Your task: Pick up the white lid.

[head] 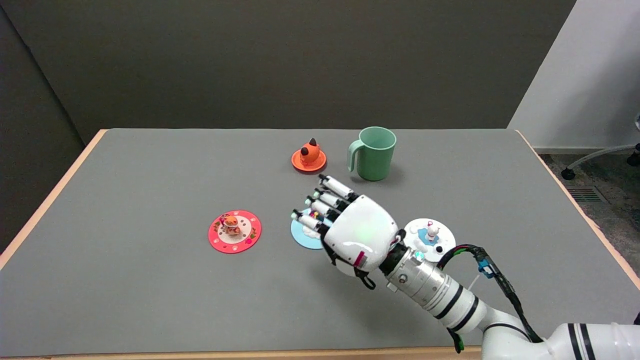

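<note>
The whole white lid (442, 242) will come up with the small white figure (432, 231) when I lift, because the figure stands up from the disc like a knob.
The white lid (431, 236) lies flat on the grey table, right of centre, with a blue patch and a small white figure on top. My right hand (345, 221) hangs above the table just left of it, its wrist partly covering the lid's near-left edge. The fingers are spread and stretched toward the far left, over a light blue lid (304, 236). The hand holds nothing.
A red lid (235, 231) with a small figure lies to the left. An orange lid (309, 159) with a fox-like figure and a green mug (373, 153) stand farther back. The table's wooden edges (575, 200) run along both sides.
</note>
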Controlling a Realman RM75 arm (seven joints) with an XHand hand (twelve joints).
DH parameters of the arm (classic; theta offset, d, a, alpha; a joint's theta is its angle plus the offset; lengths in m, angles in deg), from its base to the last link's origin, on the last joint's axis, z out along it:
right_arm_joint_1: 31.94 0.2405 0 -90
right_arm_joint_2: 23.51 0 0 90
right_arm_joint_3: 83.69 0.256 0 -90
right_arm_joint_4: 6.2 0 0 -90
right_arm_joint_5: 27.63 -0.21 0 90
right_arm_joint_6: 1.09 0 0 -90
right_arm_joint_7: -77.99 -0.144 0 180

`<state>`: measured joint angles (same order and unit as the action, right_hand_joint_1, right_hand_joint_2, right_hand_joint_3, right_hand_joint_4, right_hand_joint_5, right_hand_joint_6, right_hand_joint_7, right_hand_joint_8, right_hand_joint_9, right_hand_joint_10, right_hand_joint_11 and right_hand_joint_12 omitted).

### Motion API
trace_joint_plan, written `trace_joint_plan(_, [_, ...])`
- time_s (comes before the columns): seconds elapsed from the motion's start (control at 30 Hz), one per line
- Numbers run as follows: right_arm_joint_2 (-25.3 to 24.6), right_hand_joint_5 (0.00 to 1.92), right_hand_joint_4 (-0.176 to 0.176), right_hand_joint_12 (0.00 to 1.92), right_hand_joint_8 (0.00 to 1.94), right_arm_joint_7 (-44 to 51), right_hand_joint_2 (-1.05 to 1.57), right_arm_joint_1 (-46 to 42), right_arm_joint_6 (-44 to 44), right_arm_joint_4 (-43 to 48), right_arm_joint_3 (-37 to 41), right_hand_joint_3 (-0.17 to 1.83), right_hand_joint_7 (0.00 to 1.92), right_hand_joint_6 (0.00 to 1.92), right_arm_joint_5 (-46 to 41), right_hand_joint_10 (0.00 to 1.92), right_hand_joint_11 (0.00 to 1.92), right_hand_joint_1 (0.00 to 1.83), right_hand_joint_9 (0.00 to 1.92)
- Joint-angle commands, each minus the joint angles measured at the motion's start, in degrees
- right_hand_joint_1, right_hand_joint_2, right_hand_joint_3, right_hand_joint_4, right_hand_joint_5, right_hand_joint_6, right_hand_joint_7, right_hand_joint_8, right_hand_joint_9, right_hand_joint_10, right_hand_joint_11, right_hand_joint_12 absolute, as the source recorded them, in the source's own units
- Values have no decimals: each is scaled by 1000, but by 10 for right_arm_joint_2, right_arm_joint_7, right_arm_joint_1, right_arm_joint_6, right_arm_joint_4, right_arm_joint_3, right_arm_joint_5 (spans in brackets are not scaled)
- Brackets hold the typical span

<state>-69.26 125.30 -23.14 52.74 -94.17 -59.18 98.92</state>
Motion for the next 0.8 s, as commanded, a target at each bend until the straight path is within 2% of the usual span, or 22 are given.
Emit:
trace_joint_plan(0.03, [30, 687, 124, 1031, 186, -15, 869, -57, 35, -21, 67, 902, 784, 210, -100, 217, 265, 864, 762])
trace_joint_plan(0.17, [36, 705, 131, 1026, 182, -15, 853, -80, 47, -31, 86, 916, 806, 189, -126, 208, 295, 837, 789])
trace_joint_plan(0.23, [36, 697, 135, 1101, 222, -15, 951, -85, 60, -32, 87, 749, 797, 211, -138, 225, 281, 805, 800])
trace_joint_plan(0.27, [36, 699, 135, 1107, 222, -15, 947, -86, 70, -32, 86, 752, 801, 208, -145, 226, 293, 807, 807])
trace_joint_plan(0.33, [35, 713, 134, 1060, 192, -15, 869, -88, 90, -29, 82, 883, 825, 194, -161, 219, 332, 823, 823])
trace_joint_plan(0.37, [35, 705, 134, 1110, 218, -15, 930, -88, 100, -28, 80, 782, 816, 205, -169, 227, 323, 809, 826])
trace_joint_plan(0.4, [35, 717, 139, 1053, 182, -15, 843, -89, 106, -27, 79, 925, 841, 187, -174, 220, 365, 832, 842])
trace_joint_plan(0.5, [35, 719, 138, 1068, 184, -15, 837, -93, 121, -29, 79, 928, 851, 187, -186, 225, 388, 838, 855])
trace_joint_plan(0.53, [35, 708, 136, 1143, 222, -15, 921, -93, 124, -30, 79, 790, 834, 206, -188, 233, 367, 818, 853])
trace_joint_plan(0.8, [34, 709, 132, 1218, 225, -15, 910, -99, 150, -40, 79, 802, 845, 208, -227, 238, 341, 813, 878])
